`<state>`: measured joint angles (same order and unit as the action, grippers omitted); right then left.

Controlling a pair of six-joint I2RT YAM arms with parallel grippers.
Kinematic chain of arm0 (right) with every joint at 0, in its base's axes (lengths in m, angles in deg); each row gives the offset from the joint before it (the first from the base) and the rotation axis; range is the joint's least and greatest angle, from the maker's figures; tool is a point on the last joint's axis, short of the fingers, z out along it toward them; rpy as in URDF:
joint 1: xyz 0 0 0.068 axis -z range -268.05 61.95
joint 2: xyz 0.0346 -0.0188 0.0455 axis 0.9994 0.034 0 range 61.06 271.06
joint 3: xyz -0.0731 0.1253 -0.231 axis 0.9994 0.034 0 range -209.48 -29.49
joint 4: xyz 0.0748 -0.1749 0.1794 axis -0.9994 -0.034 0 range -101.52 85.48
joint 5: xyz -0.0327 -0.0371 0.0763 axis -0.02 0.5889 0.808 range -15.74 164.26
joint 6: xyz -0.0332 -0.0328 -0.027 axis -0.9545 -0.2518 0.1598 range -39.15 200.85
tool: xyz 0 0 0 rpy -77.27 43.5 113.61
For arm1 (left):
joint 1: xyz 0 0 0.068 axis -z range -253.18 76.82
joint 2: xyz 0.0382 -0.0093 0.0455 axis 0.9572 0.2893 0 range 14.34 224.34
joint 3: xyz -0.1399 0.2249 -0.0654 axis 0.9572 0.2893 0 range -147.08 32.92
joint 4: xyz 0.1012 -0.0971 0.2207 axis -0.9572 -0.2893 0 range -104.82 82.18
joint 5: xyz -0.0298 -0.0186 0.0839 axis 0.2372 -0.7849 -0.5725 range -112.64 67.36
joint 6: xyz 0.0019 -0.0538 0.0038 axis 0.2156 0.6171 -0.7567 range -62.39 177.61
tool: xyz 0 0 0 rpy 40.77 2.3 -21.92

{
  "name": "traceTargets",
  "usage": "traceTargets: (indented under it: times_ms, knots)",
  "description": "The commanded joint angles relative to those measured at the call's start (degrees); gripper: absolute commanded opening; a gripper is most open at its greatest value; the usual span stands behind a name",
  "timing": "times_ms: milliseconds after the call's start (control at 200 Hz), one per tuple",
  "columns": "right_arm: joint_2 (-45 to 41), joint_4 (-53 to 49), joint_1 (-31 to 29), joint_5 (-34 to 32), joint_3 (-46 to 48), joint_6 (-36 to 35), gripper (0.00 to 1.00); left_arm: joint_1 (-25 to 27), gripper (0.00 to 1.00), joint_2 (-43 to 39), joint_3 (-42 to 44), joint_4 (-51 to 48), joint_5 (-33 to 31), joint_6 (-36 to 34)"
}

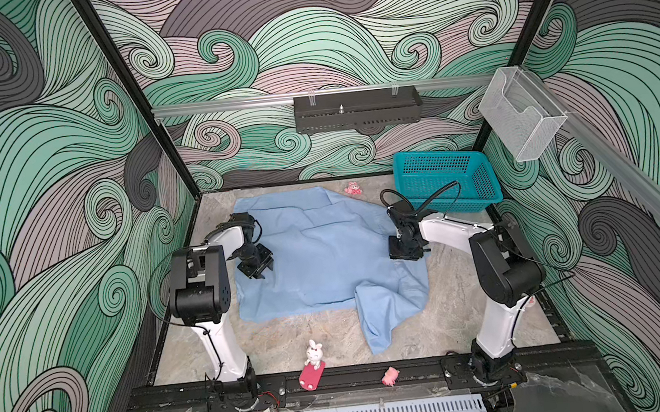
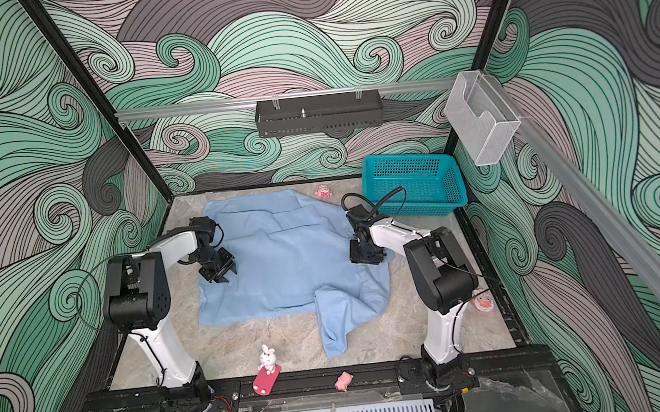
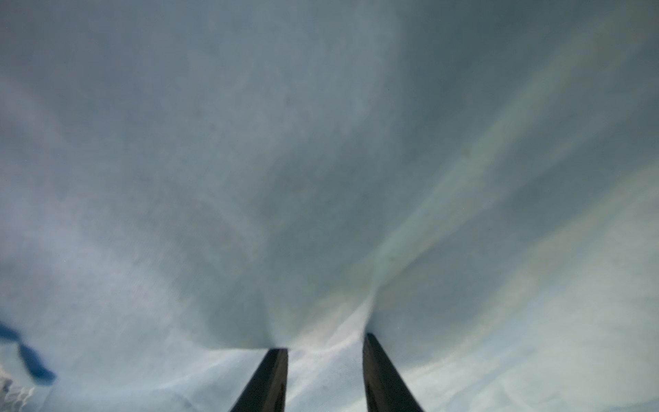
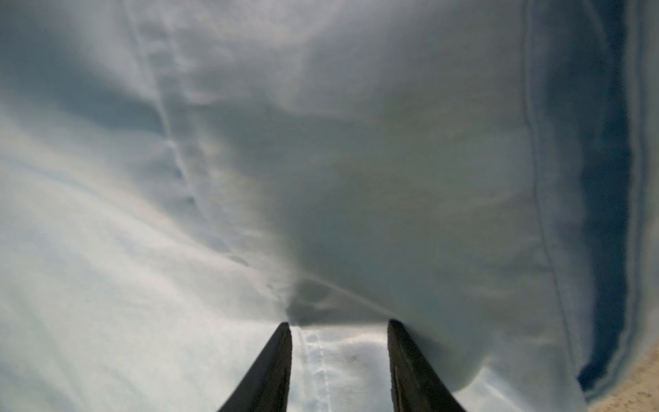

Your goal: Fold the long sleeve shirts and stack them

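Observation:
The shirt is wrinkled across its middle (image 1: 310,229), so the robot's left gripper should draw the cloth it pinches (image 3: 322,336) away from the right gripper to smooth it out before folding.
One light blue long sleeve shirt (image 1: 325,257) (image 2: 284,262) lies spread and wrinkled on the marbled table, and a sleeve (image 1: 382,318) trails toward the front right. My left gripper (image 1: 258,271) (image 2: 222,274) points down on the shirt's left part. My right gripper (image 1: 406,255) (image 2: 367,257) is down on its right edge. In the left wrist view the left gripper (image 3: 324,342) has its fingertips pressed into the cloth (image 3: 321,178), which puckers between them. In the right wrist view the right gripper (image 4: 338,324) straddles a stitched seam of the cloth (image 4: 356,178). On both grippers a gap remains between the jaws.
A teal basket (image 1: 446,178) stands at the back right, close behind the right arm. A pink toy (image 1: 353,188) lies by the shirt's far edge. A white rabbit on a pink block (image 1: 313,353) and a pink pig (image 1: 391,375) sit at the front edge.

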<state>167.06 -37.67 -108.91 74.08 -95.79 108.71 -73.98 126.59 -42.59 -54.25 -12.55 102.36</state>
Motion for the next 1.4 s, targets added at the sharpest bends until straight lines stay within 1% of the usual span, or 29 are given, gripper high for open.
traceTargets:
  times_ms: [0, 80, 185, 240, 295, 375, 445, 550, 605, 675, 741, 806, 991, 1031, 1111, 1156, 1221, 1276, 1296, 1396]
  knots:
    - [-1.6, 0.3, 1.1, -2.2, 2.7, 1.6, 0.45, -1.0, 0.38, 7.0, -7.6, -2.9, 0.4, -1.9]
    - [-1.6, 0.7, 1.3, -1.9, 3.0, 1.7, 0.46, -1.0, 0.39, 11.3, -15.1, -5.2, 1.6, -2.2]
    - [-1.0, 0.9, 1.3, 0.0, 1.2, 1.8, 0.46, -1.0, 0.41, 14.5, -24.5, -9.3, 2.6, -3.3]
    - [-0.8, 1.0, 1.2, 0.8, -0.2, 1.9, 0.47, -1.0, 0.44, 13.8, -27.5, -11.5, 2.5, -4.1]
    - [-1.0, 0.9, 1.2, 1.5, -1.4, 2.0, 0.48, -1.1, 0.48, 10.6, -27.5, -12.6, 1.8, -4.7]
    - [-1.9, 0.3, 0.8, 1.8, -2.6, 2.0, 0.49, -1.8, 0.55, 3.2, -22.8, -13.0, 0.5, -4.9]
    - [-3.1, -0.3, 0.3, 1.8, -3.0, 2.1, 0.50, -3.4, 0.58, -4.3, -14.7, -11.9, -0.2, -4.6]
    - [-4.5, -0.1, -0.7, 2.1, -2.6, 2.4, 0.51, -7.4, 0.59, -14.8, -0.3, -8.0, 0.8, -2.8]
    - [-4.7, -0.1, -1.2, 2.3, -2.5, 2.5, 0.52, -10.2, 0.59, -19.0, 7.0, -5.7, 2.4, -1.6]
    - [-4.4, 0.3, -1.4, 2.6, -2.3, 2.4, 0.52, -13.7, 0.59, -23.1, 14.2, -2.8, 3.2, -0.2]
    - [-3.9, 0.6, -1.5, 3.0, -2.0, 2.3, 0.52, -16.0, 0.59, -25.1, 18.9, -0.3, 3.5, 1.0]
    - [-3.2, 1.0, -1.5, 3.4, -1.7, 2.0, 0.52, -17.1, 0.58, -25.6, 21.3, 2.4, 4.5, 2.4]
    - [-3.2, 1.3, -1.5, 3.7, -0.8, 1.8, 0.53, -17.0, 0.56, -20.7, 22.0, 8.2, 6.5, 4.9]
    - [-3.3, 1.3, -1.5, 3.6, -0.8, 1.7, 0.53, -17.0, 0.53, -19.3, 21.8, 9.0, 6.8, 5.3]
    - [-4.0, 1.3, -1.4, 3.4, -0.4, 1.7, 0.53, -17.0, 0.42, -17.5, 21.4, 10.9, 7.5, 6.1]
    - [-4.3, 1.3, -1.3, 3.2, -0.2, 1.7, 0.53, -16.9, 0.31, -17.1, 20.7, 12.1, 8.6, 6.5]
    - [-4.6, 1.2, -1.3, 3.0, -0.1, 1.6, 0.53, -16.2, 0.12, -17.3, 18.2, 11.7, 9.6, 6.7]
    - [-4.5, 1.0, -1.2, 2.9, -0.1, 1.5, 0.52, -15.2, 0.02, -18.0, 14.9, 9.2, 8.9, 5.9]
    - [-4.5, 1.0, -1.2, 2.8, -0.1, 1.4, 0.53, -14.7, 0.00, -18.4, 13.6, 8.0, 8.5, 5.4]
    - [-4.2, 0.9, -1.2, 2.6, 0.1, 1.5, 0.53, -12.1, 0.00, -20.1, 8.1, 3.1, 7.4, 2.7]
